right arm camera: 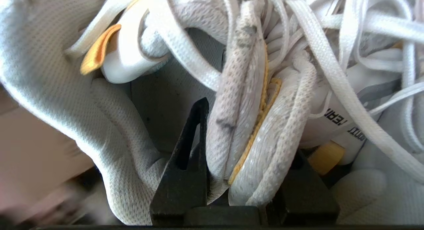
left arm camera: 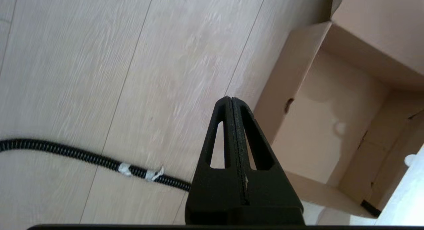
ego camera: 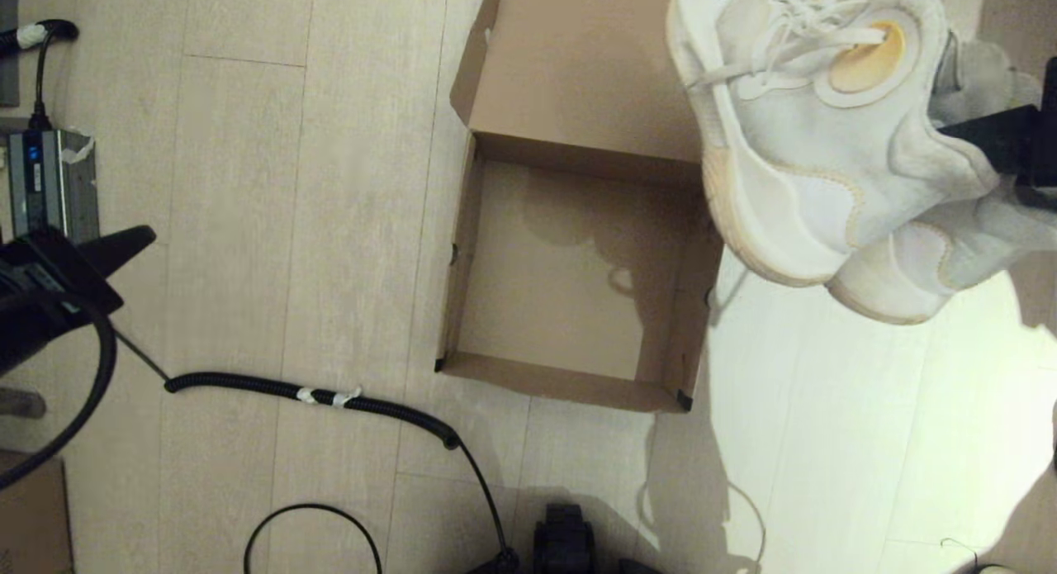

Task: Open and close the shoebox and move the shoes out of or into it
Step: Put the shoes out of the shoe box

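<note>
My right gripper is holding both sneakers' padded collars (right arm camera: 248, 140) together, and the floor (ego camera: 793, 346) beside the shoebox is clear. I keep bringing the sneakers down until their soles stand there.
The brown cardboard shoebox (ego camera: 561, 384) lies open on the floor, its inside bare and its flap lid (ego camera: 578, 70) folded back behind it. The pair of white mesh sneakers (ego camera: 817, 136) hangs in the air over the box's right wall, one shoe above the other (ego camera: 933, 260). My right gripper (ego camera: 1016, 144) comes in from the right edge; in the right wrist view it (right arm camera: 245, 130) is shut on the two padded collars (right arm camera: 232, 117) pressed together. My left gripper (left arm camera: 231, 99) is shut on nothing, over the floor left of the shoebox (left arm camera: 275, 101).
A black coiled cable (ego camera: 330, 395) with white tape runs across the floor in front of the box. A grey device (ego camera: 49, 182) stands at the left edge, a plain brown carton (ego camera: 29, 516) at the bottom left. My base (ego camera: 566, 541) shows at the bottom.
</note>
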